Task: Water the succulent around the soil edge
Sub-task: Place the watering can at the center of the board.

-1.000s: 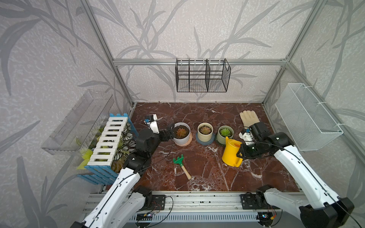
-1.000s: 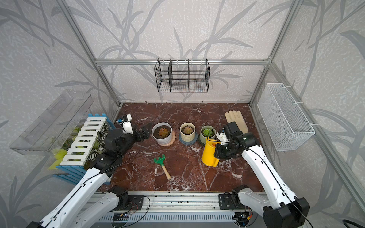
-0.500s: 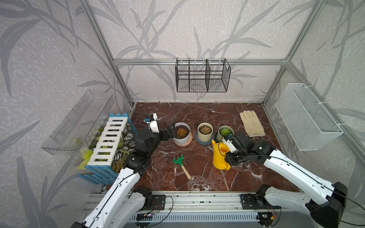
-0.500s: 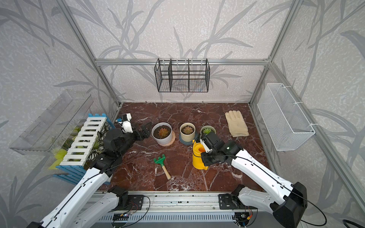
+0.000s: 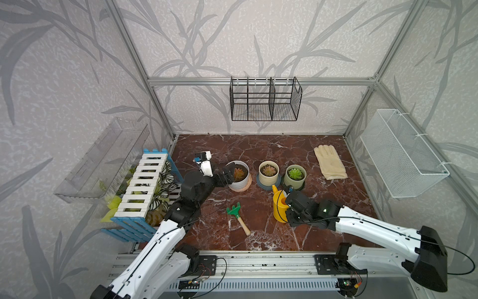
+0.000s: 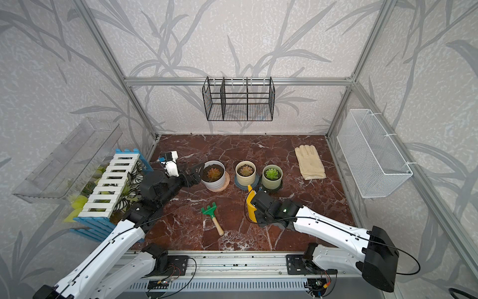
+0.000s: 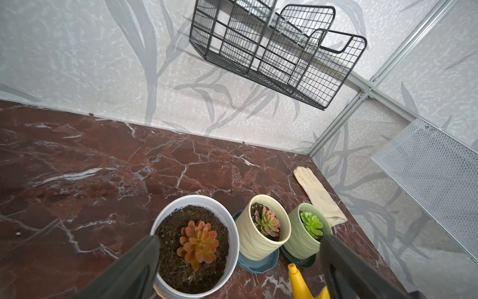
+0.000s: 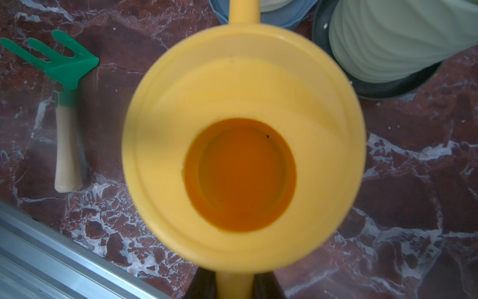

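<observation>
The robot's right gripper is holding the can with the can's spout [image 5: 274, 189] pointing toward the cream and green pots, so the robot should put the can down and grab its handle [image 8: 235, 284] with the left gripper.
Three potted succulents stand in a row: an orange one in a white pot [image 5: 241, 178] [image 7: 198, 240], a pinkish one in a cream pot [image 5: 269, 173], and a green one in a green pot [image 5: 294, 176]. My left gripper [image 5: 229, 176] [image 7: 239, 239] is open, with its fingers well above the white pot's rim. The yellow watering can [image 5: 278, 209] [image 8: 243, 145] is upright in front of the cream and green pots, spout toward them. My right gripper [image 5: 286, 208] [image 8: 234, 284] is shut on the can's handle. Whether the can's base rests on the marble I cannot tell.
A green rake with a wooden handle [image 5: 236, 216] lies left of the can. A cream glove [image 5: 329, 161] lies at the back right. A blue-and-white crate of plants [image 5: 144, 189] stands left. A black wire basket [image 5: 265, 103] and a white mesh basket [image 5: 403, 152] hang on the walls.
My right arm has carried the watering can leftward and toward the front, away from the glove, to a spot in front of the pots. The left arm has moved slightly to the right.
</observation>
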### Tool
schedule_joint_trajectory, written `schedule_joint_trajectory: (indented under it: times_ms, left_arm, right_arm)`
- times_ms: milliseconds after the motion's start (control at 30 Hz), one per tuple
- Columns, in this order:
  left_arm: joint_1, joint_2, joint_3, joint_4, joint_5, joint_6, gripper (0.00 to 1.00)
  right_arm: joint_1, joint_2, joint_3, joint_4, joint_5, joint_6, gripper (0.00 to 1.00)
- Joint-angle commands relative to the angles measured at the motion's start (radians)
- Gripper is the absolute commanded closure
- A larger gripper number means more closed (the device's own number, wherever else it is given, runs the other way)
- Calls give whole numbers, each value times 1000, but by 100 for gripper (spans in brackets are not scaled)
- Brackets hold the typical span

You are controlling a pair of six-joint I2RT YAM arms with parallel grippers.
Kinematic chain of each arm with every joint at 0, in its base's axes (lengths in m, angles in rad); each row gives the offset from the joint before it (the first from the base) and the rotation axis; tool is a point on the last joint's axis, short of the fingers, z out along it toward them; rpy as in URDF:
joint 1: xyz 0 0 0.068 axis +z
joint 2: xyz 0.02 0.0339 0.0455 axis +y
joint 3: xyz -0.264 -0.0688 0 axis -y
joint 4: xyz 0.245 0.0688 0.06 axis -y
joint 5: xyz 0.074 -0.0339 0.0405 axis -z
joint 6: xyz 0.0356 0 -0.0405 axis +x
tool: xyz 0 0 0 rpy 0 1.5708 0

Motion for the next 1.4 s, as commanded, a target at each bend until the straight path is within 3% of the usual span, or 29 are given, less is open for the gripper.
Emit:
schedule_joint_trajectory:
  times_ms: [0,200,500,633,800,1000,1133,1367]
  left_arm:
    - [-70,3,-16,27,-42,-39,0]
    - [-185,-15,-81,33,-109,-82,1]
    - [-354,-36,-157,37,-243,-61,3]
    - [-443,-23,-190,59,-280,-24,5]
    - [-608,46,-226,122,-362,43,6]
    - [-735,151,-287,250,-363,107,11]
    - [-784,202,-280,275,-361,154,15]
    - [-798,347,-251,281,-353,169,28]
  right_arm:
    - [6,20,-29,93,-79,-17,57]
    - [6,-2,-65,219,-299,-104,37]
    - [4,88,8,399,-515,-210,31]
    - [4,51,8,380,-462,-218,30]
    - [-16,-162,-65,344,-274,-175,29]
    - [-183,-367,-127,300,-202,-126,25]
    - [-253,-401,-133,303,-206,-108,24]
    - [-263,-385,-120,328,-204,-110,24]
